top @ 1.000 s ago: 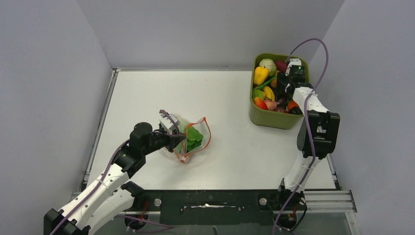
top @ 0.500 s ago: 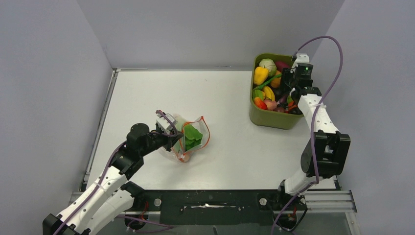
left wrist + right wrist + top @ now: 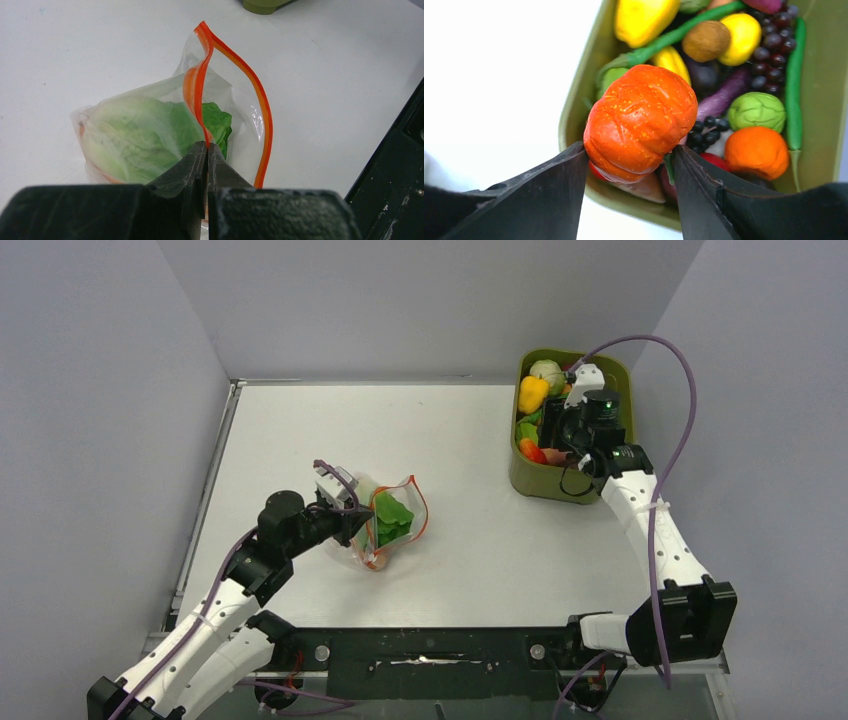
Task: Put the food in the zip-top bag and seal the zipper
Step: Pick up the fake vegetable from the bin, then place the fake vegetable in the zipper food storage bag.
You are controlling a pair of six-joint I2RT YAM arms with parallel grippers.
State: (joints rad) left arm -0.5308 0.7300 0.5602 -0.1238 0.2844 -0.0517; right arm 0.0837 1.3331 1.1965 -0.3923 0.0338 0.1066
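The robot's left gripper holds the bag's opening (image 3: 411,500) open, so its right gripper should keep carrying the orange toy pumpkin toward the lettuce (image 3: 394,518) until the pumpkin sits inside the bag.
The clear zip-top bag (image 3: 392,522) stands on the table left of centre with green lettuce (image 3: 150,132) inside. Its orange-red zipper (image 3: 260,100) gapes open. My left gripper (image 3: 206,148) is shut on the near zipper strip and holds the mouth up; it also shows in the top view (image 3: 357,527). My right gripper (image 3: 629,152) is shut on an orange toy pumpkin (image 3: 640,120) and holds it above the near left part of the olive tub (image 3: 560,483). In the top view the right gripper (image 3: 556,432) hides the pumpkin.
The olive tub (image 3: 574,105) at the back right holds several more toy foods: a yellow pepper (image 3: 531,393), a green cabbage (image 3: 756,111), an orange (image 3: 756,150), dark grapes (image 3: 774,45), a green bean (image 3: 795,80). Grey walls enclose the table on three sides.
My right arm has swung and risen out of the tub with the pumpkin, moving toward the tub's left side. My left gripper still holds the bag and has shifted slightly left.
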